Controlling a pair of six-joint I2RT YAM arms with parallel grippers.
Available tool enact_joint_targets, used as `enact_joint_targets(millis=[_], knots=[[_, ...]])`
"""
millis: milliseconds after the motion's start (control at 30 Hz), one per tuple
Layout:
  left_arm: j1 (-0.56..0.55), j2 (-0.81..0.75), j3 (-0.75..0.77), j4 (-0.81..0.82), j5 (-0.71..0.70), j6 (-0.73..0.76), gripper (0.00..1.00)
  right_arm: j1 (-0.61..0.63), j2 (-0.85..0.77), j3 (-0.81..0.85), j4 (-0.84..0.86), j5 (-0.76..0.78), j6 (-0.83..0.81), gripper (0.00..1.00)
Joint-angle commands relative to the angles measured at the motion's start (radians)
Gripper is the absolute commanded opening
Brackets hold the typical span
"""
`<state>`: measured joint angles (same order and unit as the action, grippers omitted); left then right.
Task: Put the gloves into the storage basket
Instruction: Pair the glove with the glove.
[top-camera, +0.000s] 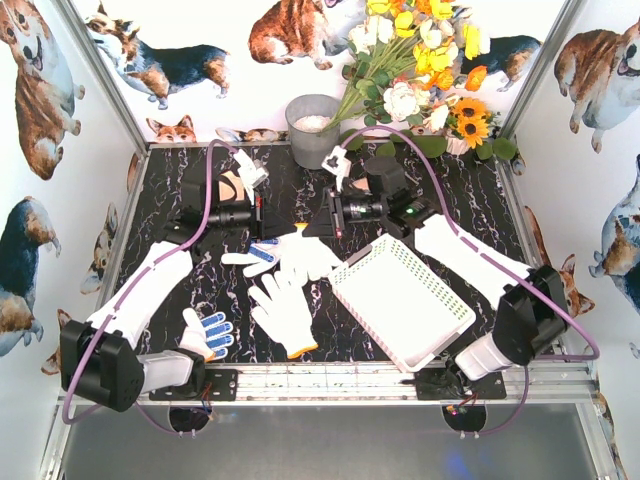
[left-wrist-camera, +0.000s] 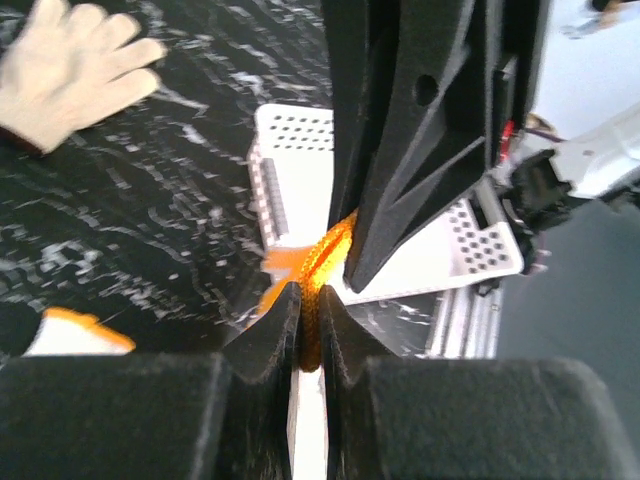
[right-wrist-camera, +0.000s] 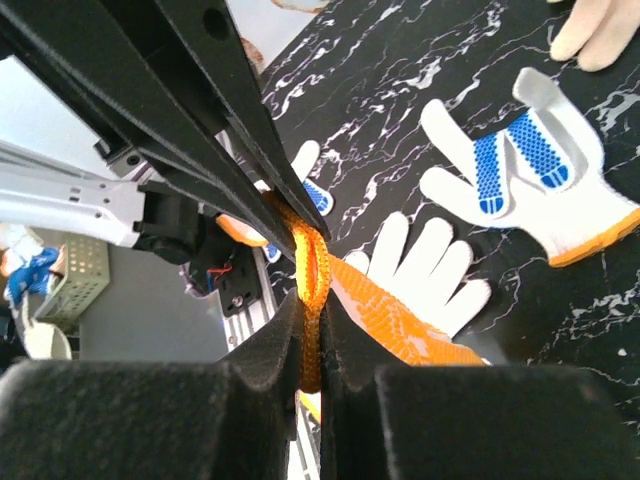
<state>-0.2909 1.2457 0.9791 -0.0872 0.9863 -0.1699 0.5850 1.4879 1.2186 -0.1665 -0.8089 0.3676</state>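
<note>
The yellow-palm glove (top-camera: 312, 258) is hanging behind the orange-cuffed white glove. My left gripper and right gripper need to swing it outward first and then lay it flat on top of that white glove (top-camera: 285, 316).
Both grippers are shut on the orange cuff (right-wrist-camera: 312, 262) of one glove, a white knit one with a yellow-orange palm (right-wrist-camera: 425, 322), and face each other closely. In the top view this glove (top-camera: 306, 255) hangs between my left gripper (top-camera: 272, 220) and right gripper (top-camera: 318, 222) at mid-table. The cuff also shows in the left wrist view (left-wrist-camera: 322, 262). A blue-dotted glove (top-camera: 256, 257) lies beside it. A white glove with an orange cuff (top-camera: 282, 312) and another blue-dotted glove (top-camera: 211, 335) lie nearer the front. The white storage basket (top-camera: 402, 298) lies tilted at the front right and holds nothing.
A cream glove (top-camera: 232, 187) lies under the left arm at the back left. A grey metal bucket (top-camera: 312, 128) and a bunch of artificial flowers (top-camera: 420, 60) stand at the back. The aluminium rail (top-camera: 330, 378) runs along the front edge.
</note>
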Motion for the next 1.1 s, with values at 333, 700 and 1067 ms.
enact_joint_targets(millis=[333, 700, 1067], knots=[[0.038, -0.062, 0.088, -0.246, -0.546, 0.12, 0.0, 0.076, 0.256, 0.242, 0.234, 0.119, 0.057, 0.0], [0.057, -0.115, 0.008, -0.336, -0.623, 0.068, 0.0, 0.146, 0.36, 0.236, 0.305, 0.116, -0.033, 0.0], [0.058, -0.177, -0.018, -0.326, -0.722, -0.027, 0.0, 0.167, 0.331, 0.206, 0.327, 0.141, -0.021, 0.0]])
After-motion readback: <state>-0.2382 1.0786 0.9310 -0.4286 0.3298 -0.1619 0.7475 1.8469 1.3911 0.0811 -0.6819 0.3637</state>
